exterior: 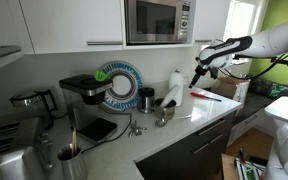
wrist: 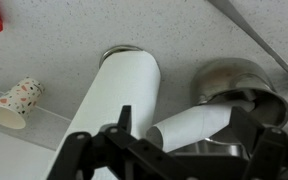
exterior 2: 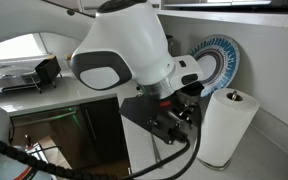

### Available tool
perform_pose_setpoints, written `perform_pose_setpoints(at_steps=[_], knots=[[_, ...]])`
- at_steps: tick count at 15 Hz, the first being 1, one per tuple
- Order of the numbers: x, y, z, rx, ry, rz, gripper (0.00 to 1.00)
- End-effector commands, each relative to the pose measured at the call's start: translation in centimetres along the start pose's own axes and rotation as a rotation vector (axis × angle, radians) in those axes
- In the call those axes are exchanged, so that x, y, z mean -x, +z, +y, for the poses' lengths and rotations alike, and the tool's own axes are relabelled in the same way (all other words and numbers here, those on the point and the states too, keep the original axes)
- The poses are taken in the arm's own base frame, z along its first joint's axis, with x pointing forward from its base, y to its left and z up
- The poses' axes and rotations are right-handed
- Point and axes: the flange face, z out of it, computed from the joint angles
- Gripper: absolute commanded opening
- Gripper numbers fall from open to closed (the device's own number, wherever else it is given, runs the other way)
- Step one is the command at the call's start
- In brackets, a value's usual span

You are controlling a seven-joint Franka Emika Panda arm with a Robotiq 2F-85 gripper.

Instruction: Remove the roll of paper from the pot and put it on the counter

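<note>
I go on lowering my gripper until my open fingers are on both sides of the white roll's loose end (wrist: 164, 132), then close them. The loose end sticks out past the steel pot's rim (wrist: 208, 101), in line with my fingers.
A small white roll of paper (wrist: 199, 125) leans tilted in the shiny steel pot (wrist: 229, 80), its end sticking out over the rim. In the wrist view the roll lies between my two dark fingers. My gripper (wrist: 184, 128) is open and empty. In an exterior view the gripper (exterior: 197, 74) hangs above and to the side of the pot (exterior: 164, 114), apart from it. The pot stands on the pale counter (exterior: 199, 120). In an exterior view the arm hides the pot.
A tall upright paper towel roll (wrist: 124, 100) (exterior 2: 227, 125) stands beside the pot. A paper cup (wrist: 14, 102) stands upright. A blue-and-white plate (exterior: 119, 85), a dark canister (exterior: 146, 98) and a coffee machine (exterior: 84, 95) line the wall. A long utensil (wrist: 254, 35) lies nearby.
</note>
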Motion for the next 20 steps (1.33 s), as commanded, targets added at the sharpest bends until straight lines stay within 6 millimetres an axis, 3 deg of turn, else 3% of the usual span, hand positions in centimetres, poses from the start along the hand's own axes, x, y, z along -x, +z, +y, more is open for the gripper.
perform_pose_setpoints(at_steps=[1,11,17,18,20], knots=[[-0.2,0.2,0.1,0.001,0.002,-0.004,1.00],[-4.7,5.0,1.5,-0.052,-0.053,0.016,1.00],[-7.5,7.3,0.3,-0.081,-0.067,0.044,1.00],[-7.8,7.7,0.1,-0.089,-0.061,0.041,0.96],[-8.2,8.0,-0.3,-0.099,-0.064,0.036,0.72]])
